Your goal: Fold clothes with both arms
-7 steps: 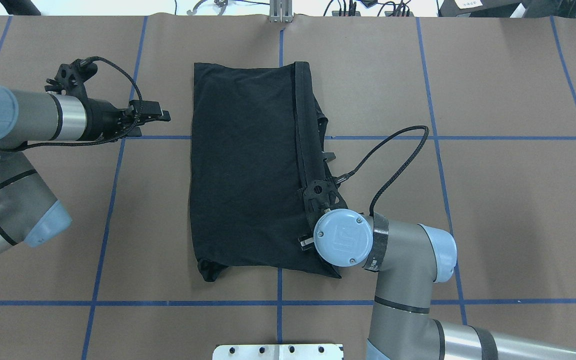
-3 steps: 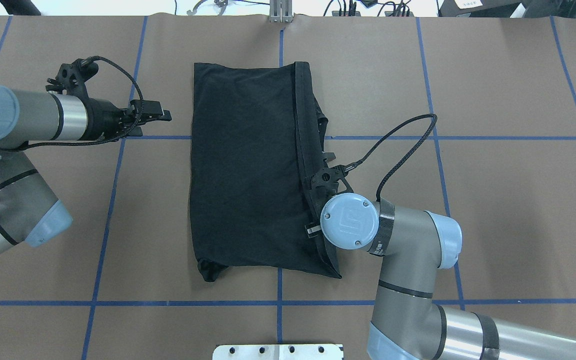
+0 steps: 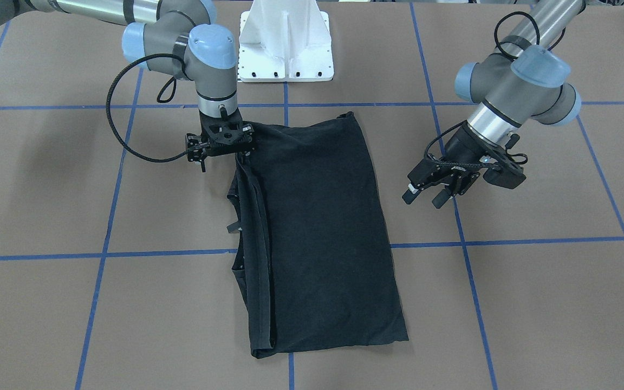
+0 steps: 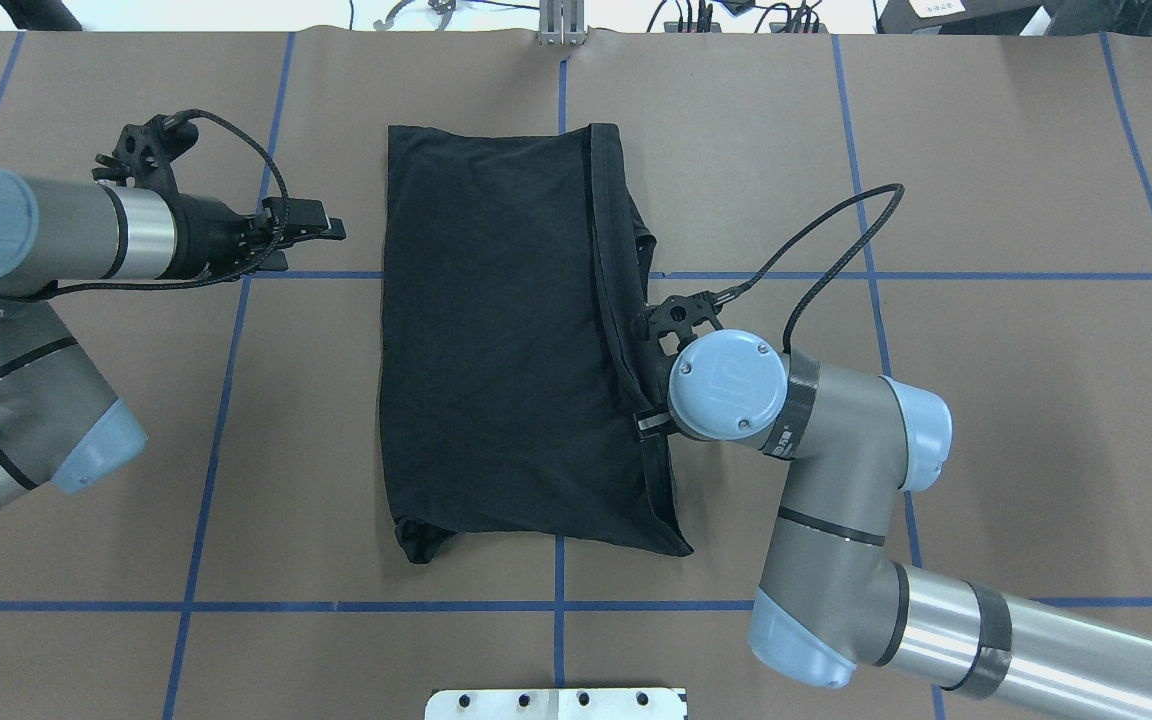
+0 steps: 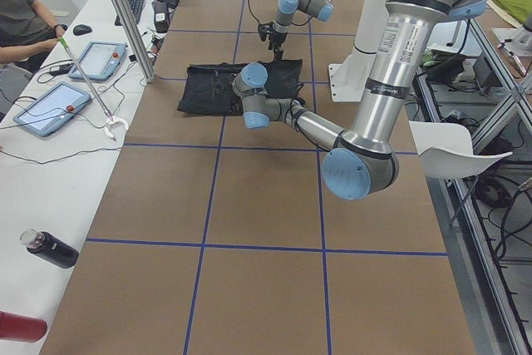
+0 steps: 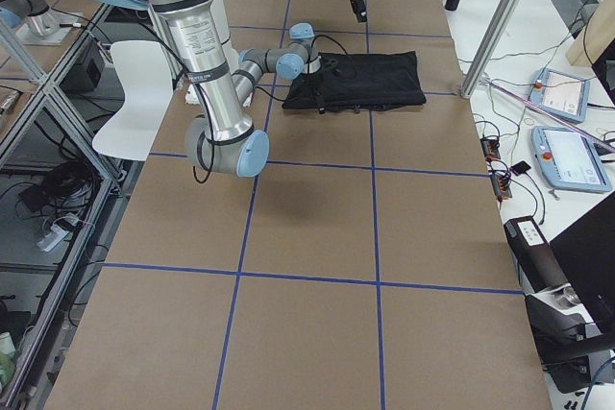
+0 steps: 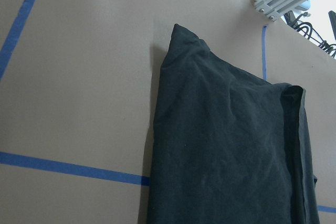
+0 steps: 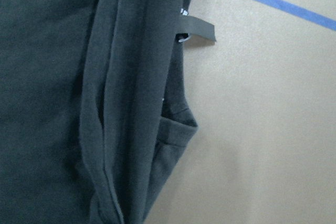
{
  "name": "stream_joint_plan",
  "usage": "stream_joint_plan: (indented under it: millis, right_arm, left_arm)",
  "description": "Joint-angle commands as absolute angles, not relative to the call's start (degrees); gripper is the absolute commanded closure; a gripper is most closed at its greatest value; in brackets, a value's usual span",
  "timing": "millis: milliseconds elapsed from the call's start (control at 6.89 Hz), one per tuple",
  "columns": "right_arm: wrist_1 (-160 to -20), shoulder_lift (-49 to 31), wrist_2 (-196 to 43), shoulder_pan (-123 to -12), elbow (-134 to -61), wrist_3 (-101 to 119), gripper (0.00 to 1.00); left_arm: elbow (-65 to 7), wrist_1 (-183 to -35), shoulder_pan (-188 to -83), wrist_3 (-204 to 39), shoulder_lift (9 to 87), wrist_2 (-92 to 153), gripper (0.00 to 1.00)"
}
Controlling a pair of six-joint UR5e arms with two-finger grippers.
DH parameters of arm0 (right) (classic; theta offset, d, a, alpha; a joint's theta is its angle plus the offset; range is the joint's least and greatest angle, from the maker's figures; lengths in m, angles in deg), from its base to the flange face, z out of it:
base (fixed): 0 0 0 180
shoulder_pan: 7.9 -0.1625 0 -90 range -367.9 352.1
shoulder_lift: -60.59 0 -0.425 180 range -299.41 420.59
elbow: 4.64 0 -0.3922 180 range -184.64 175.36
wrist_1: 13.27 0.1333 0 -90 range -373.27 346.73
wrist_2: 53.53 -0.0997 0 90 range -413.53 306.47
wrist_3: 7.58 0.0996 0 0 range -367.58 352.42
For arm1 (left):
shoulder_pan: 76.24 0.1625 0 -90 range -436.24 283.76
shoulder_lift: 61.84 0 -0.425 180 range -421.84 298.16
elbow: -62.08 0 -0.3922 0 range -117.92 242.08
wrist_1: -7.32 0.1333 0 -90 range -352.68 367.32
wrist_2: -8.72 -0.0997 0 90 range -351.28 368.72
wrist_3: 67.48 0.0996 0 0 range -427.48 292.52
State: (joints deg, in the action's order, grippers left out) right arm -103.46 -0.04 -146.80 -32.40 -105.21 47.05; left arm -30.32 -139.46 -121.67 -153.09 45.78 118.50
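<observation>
My right gripper is over the black T-shirt's folded edge [image 3: 247,171], short of the T-shirt's corner nearest my base, so it should swing clear and enter there.
The black T-shirt [image 4: 496,340] lies flat on the table, folded into a tall rectangle, with no logo showing. It also shows in the front view [image 3: 317,233]. Layered folds run along its right edge [image 8: 131,103]. My right gripper [image 4: 648,425] points straight down over that edge, mostly hidden under the wrist. I cannot tell whether it is open or shut. In the front view it [image 3: 239,154] sits at the shirt's corner nearest the base. My left gripper [image 4: 331,230] is open and empty, hovering left of the shirt, apart from it [image 3: 426,197]. The left wrist view shows the shirt's far left corner [image 7: 226,150].
The brown table cover [image 4: 986,400] carries a blue tape grid. The white pedestal base [image 3: 285,49] stands at the robot's edge. A metal post [image 4: 561,25] stands at the far edge. A side bench holds tablets [image 5: 50,106] and bottles [image 5: 50,247], with an operator nearby.
My right wrist has moved away from the robot along the shirt's right edge, from near the front corner toward the middle. The left arm has barely moved. The shirt stays flat.
</observation>
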Motion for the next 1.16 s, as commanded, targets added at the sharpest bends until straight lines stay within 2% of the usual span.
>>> stream_joint_plan:
  millis: [0, 435, 1016]
  right_arm:
    - [-103.4, -2.5, -149.3, -35.2, -105.4, 44.9, 0.01]
    - [-103.4, -0.6, -153.7, -37.6, -107.6, 45.0, 0.01]
    - [-103.5, 3.5, -152.2, -32.8, -106.6, 46.6, 0.00]
  left_arm:
    - [-30.5, -139.5, -121.6, -153.3, 46.2, 118.5, 0.00]
    - [-30.2, -139.4, -121.6, -153.3, 46.4, 118.6, 0.00]
    - [-30.2, -139.4, -121.7, -153.2, 46.4, 118.8, 0.00]
